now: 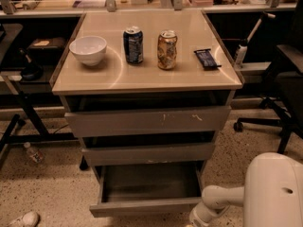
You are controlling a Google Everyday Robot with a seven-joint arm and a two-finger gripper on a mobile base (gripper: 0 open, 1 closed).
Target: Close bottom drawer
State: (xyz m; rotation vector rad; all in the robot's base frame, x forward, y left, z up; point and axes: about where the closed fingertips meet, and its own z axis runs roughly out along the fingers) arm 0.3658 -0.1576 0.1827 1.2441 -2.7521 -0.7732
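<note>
I should move back, come round in front of the front panel (178, 207) and push the drawer in, because my gripper is next to the bottom drawer's front corner (198, 202).
The bottom drawer (147, 206) is the lowest and narrowest of the cabinet's three grey drawers. It stands pulled well out, and its empty grey box (150, 179) shows. My white arm (222, 197) reaches in from the lower right. The gripper (194, 220) is at the frame's bottom edge, just right of the drawer's front right corner and mostly cut off. The mid-width drawer (147, 153) and the widest drawer with white scratches (147, 121) stand slightly out above it.
On the cabinet top (147, 77) stand a white bowl (88, 49), a blue can (133, 44), a gold can (167, 49) and a dark wrapped bar (206, 58). An office chair (279, 93) is at right, a table leg (21, 112) and a bottle (33, 152) at left.
</note>
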